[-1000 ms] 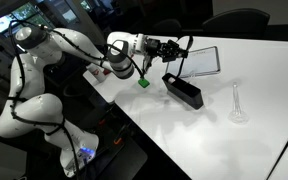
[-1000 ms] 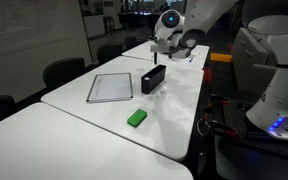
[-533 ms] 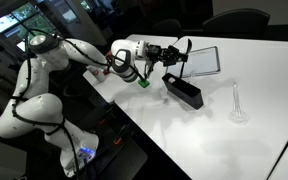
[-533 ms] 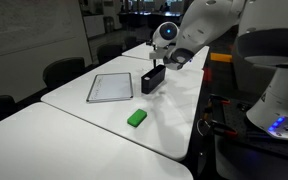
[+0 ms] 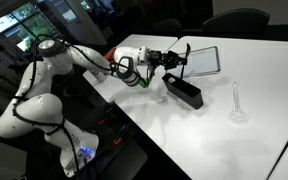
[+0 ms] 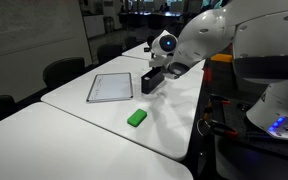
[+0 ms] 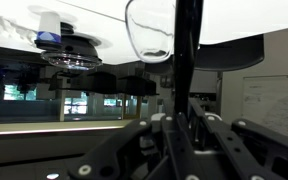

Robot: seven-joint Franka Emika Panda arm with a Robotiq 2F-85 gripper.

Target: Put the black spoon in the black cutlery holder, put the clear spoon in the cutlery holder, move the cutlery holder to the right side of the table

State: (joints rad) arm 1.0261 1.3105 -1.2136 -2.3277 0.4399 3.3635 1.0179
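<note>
My gripper should go on lowering the black spoon (image 5: 185, 60), hanging upright over the open top of the black cutlery holder (image 5: 179, 83), until the spoon's handle stands inside, then let go.
My gripper (image 5: 174, 59) is shut on the black spoon (image 5: 184, 58) and holds it roughly upright just above the far end of the black cutlery holder (image 5: 185, 93). The holder lies near the table (image 5: 174, 130) edge and also shows in an exterior view (image 6: 152, 80). In the wrist view the spoon's handle (image 7: 188, 60) runs straight out from between the fingers of the gripper (image 7: 184, 118). A clear object with a long, thin neck stands on the table well to one side of the holder.
A dark-framed white board (image 5: 202, 60) lies just behind the holder and shows in both exterior views (image 6: 110, 87). A small green block (image 6: 136, 118) sits on the table near its edge. Chairs (image 6: 64, 70) stand along the far side.
The arm has folded lower and swung closer over the table. The gripper with the black spoon has dropped slightly towards the holder. The holder and clear object have not moved.
</note>
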